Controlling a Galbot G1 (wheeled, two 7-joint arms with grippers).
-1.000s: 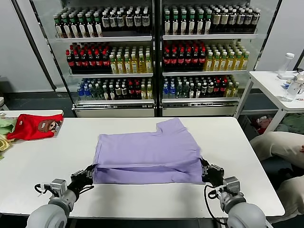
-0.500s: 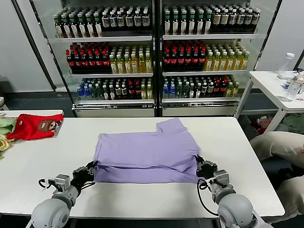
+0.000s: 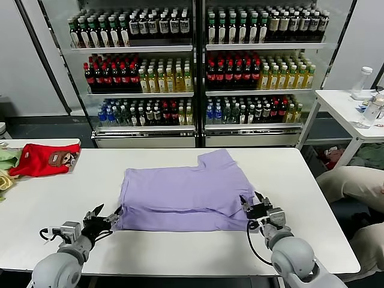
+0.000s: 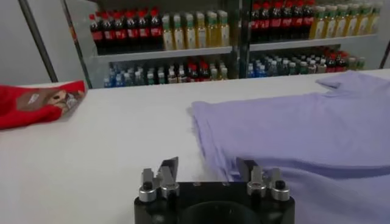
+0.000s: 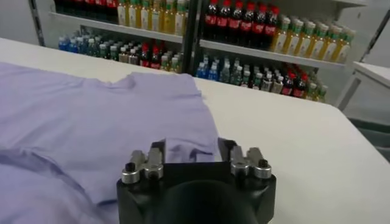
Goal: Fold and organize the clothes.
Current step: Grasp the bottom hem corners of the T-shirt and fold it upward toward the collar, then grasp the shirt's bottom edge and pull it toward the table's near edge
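A loose fold point(image 3: 174, 210) runs across the near half of the lavender T-shirt, so the robot's left gripper and right gripper should pull the T-shirt's near corners point(image 3: 119, 225) toward the robot before folding.
The lavender T-shirt point(image 3: 183, 192) lies folded on the white table point(image 3: 60, 204), one sleeve pointing to the far side and no print showing. My left gripper point(image 3: 105, 215) sits low at the shirt's near left corner, open, fingers spread with the cloth edge just beyond them point(image 4: 208, 170). My right gripper point(image 3: 252, 207) is at the near right corner, also open, with the shirt's edge point(image 5: 91, 103) lying ahead between its fingers point(image 5: 192, 149). Neither gripper holds the cloth point(image 4: 304, 128).
A red shirt with a brown patch point(image 3: 42, 159) lies at the far left of the table, beside pale green and yellow garments point(image 3: 5, 162). Drink shelves point(image 3: 198, 72) stand behind. A second white table point(image 3: 348, 108) and a seated person's legs point(image 3: 354, 186) are at the right.
Both grippers have gone from shut on the shirt's near corners to open, letting the cloth go. The folded front edge lies loose and wrinkled on the shirt's lower layer.
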